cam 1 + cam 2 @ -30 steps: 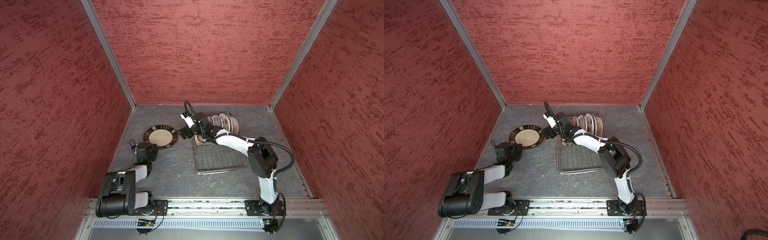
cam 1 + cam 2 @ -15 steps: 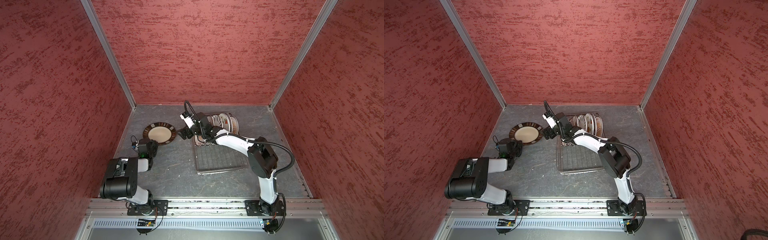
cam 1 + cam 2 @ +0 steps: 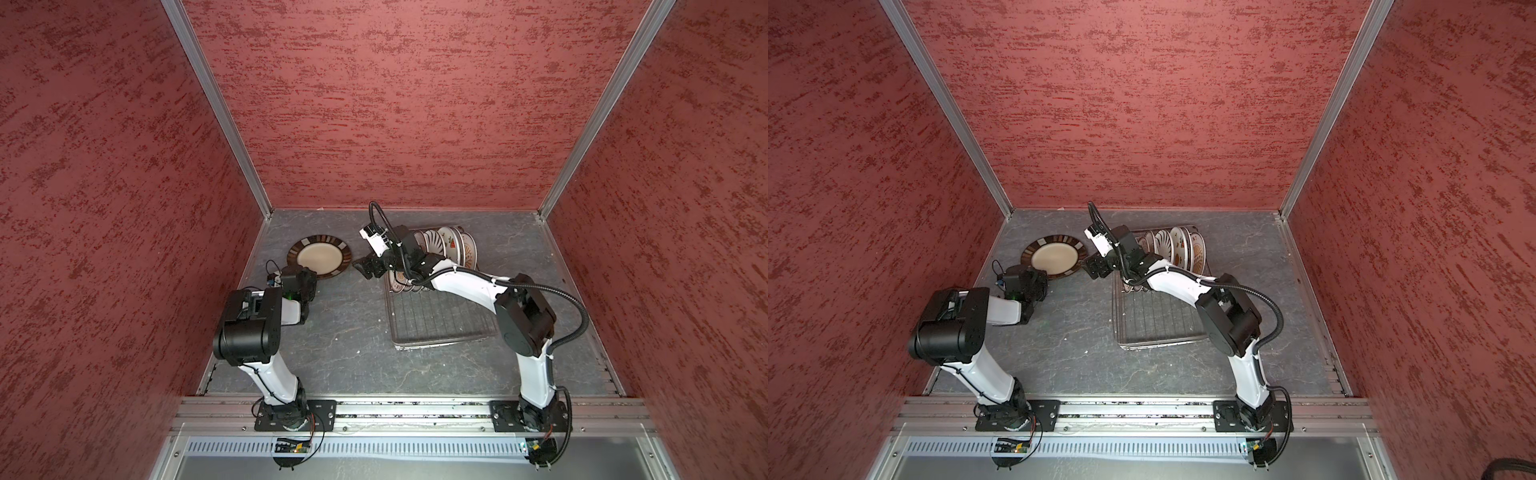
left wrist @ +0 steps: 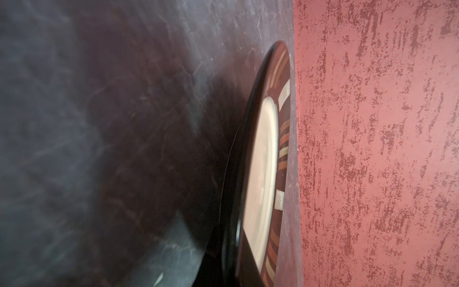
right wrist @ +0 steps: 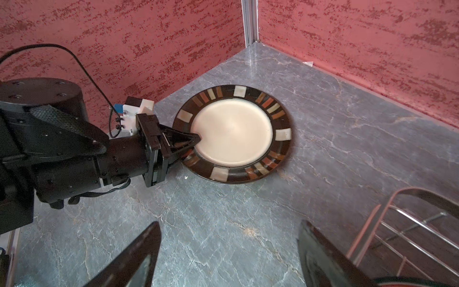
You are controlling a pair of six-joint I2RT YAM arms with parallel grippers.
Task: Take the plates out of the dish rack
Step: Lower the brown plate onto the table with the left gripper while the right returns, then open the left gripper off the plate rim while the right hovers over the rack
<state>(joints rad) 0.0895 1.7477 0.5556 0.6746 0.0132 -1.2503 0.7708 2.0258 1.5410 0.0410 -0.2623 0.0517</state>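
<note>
The dark-rimmed plate (image 3: pixel 321 255) is face up, low beside the table's empty back corner (image 3: pixel 281 227). My left gripper should keep easing it there until it lies flat, then let go.
A dark-rimmed plate (image 3: pixel 319 255) (image 3: pixel 1054 258) (image 5: pixel 233 134) (image 4: pixel 260 161) with a cream centre lies low on the grey table near the back left corner. My left gripper (image 3: pixel 312 272) (image 3: pixel 1043 277) (image 5: pixel 196 140) (image 4: pixel 236 263) is shut on its near rim. Several white patterned plates (image 3: pixel 451 247) (image 3: pixel 1179 248) stand upright at the far end of the dish rack (image 3: pixel 440 328) (image 3: pixel 1154 328) (image 5: pixel 397 223). My right gripper (image 3: pixel 360 266) (image 3: pixel 1093 268) (image 5: pixel 229 223) hangs open and empty over bare table, between the dark-rimmed plate and the rack.
Red textured walls (image 3: pixel 395 104) close in the back and both sides, and the dark-rimmed plate sits close to the left wall. The near part of the rack holds no plates. Bare grey table (image 3: pixel 345 332) lies between the two arms.
The left arm has reached forward, and the dark-rimmed plate in its grip has shifted a little toward the back wall. The right arm has hardly moved.
</note>
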